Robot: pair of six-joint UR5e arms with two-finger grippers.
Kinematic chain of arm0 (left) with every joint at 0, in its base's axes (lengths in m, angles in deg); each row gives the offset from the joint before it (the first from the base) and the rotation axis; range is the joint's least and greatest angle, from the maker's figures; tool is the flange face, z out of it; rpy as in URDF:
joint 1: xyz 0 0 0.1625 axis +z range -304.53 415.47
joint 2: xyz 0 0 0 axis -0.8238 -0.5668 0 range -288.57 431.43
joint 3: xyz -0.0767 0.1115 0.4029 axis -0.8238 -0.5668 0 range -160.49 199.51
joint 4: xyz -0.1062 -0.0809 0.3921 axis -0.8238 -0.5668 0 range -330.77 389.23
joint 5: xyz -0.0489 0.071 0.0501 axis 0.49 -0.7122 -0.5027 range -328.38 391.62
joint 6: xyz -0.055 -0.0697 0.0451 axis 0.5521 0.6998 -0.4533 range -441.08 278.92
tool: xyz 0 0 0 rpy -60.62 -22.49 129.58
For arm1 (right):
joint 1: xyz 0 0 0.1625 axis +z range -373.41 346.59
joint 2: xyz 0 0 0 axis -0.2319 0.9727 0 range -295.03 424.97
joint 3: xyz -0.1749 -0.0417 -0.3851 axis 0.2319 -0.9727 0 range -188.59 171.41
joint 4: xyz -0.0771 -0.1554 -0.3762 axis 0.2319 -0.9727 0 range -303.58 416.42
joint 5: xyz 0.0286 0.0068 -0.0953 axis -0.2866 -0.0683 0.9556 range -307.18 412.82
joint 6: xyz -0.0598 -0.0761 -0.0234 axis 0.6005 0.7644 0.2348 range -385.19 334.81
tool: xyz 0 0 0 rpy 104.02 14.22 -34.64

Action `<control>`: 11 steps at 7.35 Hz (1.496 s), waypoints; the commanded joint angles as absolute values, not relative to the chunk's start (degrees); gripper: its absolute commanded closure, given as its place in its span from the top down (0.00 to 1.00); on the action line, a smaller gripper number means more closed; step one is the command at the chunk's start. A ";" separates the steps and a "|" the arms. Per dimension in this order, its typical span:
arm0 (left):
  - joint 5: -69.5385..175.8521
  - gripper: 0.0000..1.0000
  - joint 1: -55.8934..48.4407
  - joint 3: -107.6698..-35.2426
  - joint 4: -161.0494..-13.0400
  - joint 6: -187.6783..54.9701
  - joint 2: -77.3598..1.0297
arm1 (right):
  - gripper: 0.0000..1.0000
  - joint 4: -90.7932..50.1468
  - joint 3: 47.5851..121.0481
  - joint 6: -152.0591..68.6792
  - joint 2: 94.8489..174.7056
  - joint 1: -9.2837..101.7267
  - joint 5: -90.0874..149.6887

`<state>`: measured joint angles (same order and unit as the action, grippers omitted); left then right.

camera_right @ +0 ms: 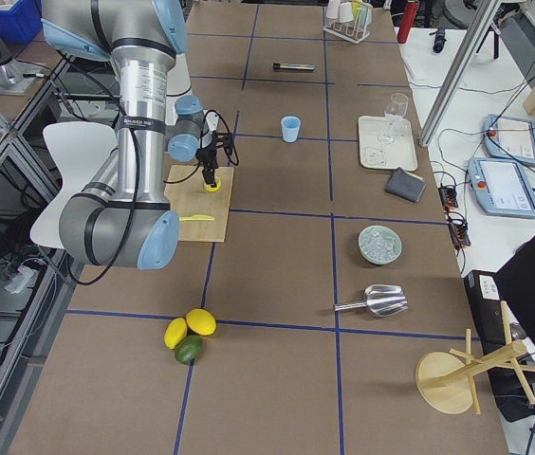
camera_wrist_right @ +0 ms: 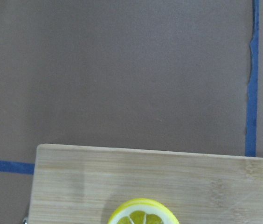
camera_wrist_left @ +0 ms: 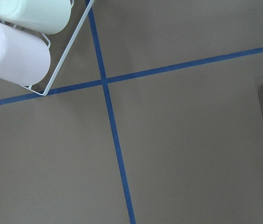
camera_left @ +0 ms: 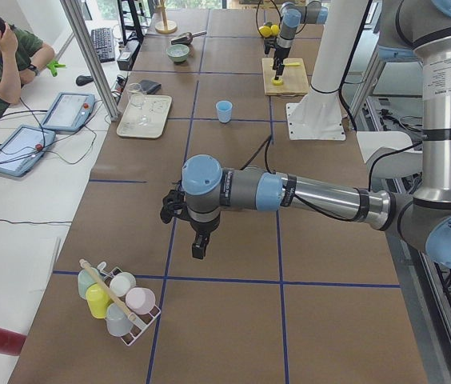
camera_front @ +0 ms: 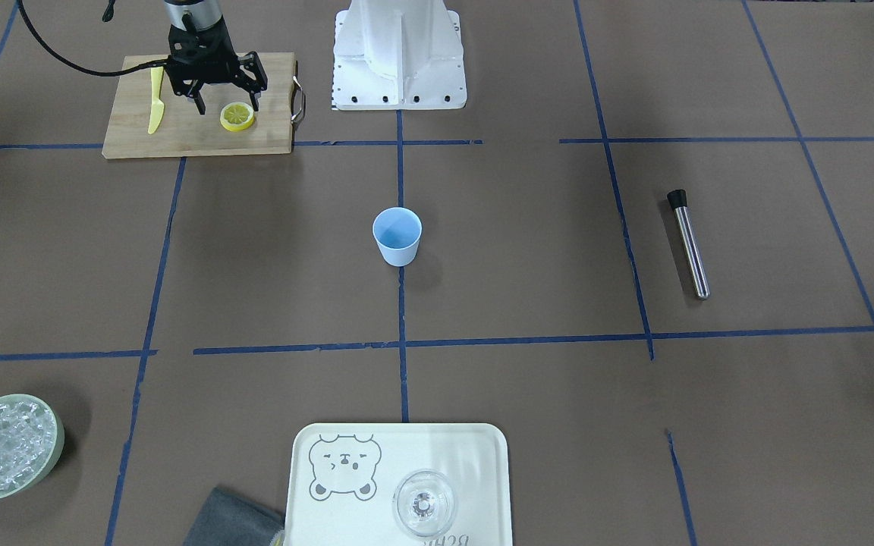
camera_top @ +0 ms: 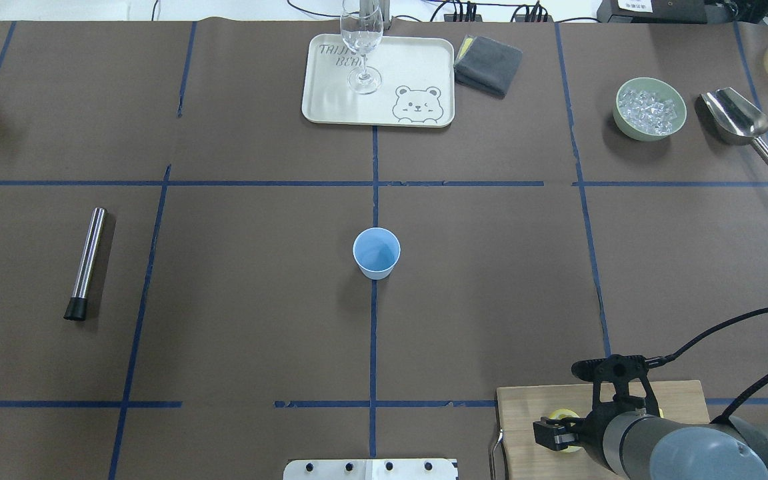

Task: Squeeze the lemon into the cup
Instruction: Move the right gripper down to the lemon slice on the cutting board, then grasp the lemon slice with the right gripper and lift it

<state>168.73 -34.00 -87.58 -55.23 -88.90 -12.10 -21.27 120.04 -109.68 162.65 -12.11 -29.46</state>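
The lemon slice (camera_front: pixel 237 115) has a doubled yellow rim (camera_wrist_right: pixel 140 202), so I expect another slice hidden under it to stay on the board when I lift.
A lemon slice (camera_front: pixel 237 116) lies flat on the wooden cutting board (camera_front: pixel 141 138), near the board's handle end. My right gripper (camera_front: pixel 227 105) hangs open just above it, its fingers spread to either side of the slice. The slice's top edge shows in the right wrist view (camera_wrist_right: pixel 143 213). In the overhead view the gripper (camera_top: pixel 559 433) covers most of the slice (camera_top: pixel 561 416). The light-blue cup (camera_front: pixel 397 236) stands upright at the table's centre (camera_top: pixel 376 252), far from both grippers. My left gripper (camera_left: pixel 198 240) shows only in the exterior left view, near the cup rack; I cannot tell its state.
A yellow plastic knife (camera_front: pixel 155 102) lies on the board. A steel muddler (camera_top: pixel 87 261) lies on my left side. A tray (camera_top: pixel 331 107) with a clear glass (camera_top: pixel 361 47), a grey cloth (camera_top: pixel 489 63), an ice bowl (camera_top: pixel 649 109) and a scoop (camera_top: pixel 737 119) sit far. A cup rack (camera_left: pixel 117 300) stands near the left gripper.
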 commanded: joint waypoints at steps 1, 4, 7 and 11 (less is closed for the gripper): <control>168.73 1.00 -34.00 -87.63 -55.23 -88.91 -11.98 | 1.00 -21.18 118.50 -109.74 162.27 -12.36 -29.27; 168.73 1.00 -34.00 -87.80 -55.23 -88.91 -12.07 | 1.00 -19.08 116.31 -109.83 161.74 -12.44 -29.18; 168.73 1.00 -34.00 -87.71 -55.23 -88.91 -12.07 | 1.00 -19.07 116.13 -109.83 161.30 -13.49 -28.31; 168.73 1.00 -34.00 -87.71 -55.23 -88.91 -12.07 | 0.74 -19.16 116.13 -109.74 161.30 -14.20 -28.21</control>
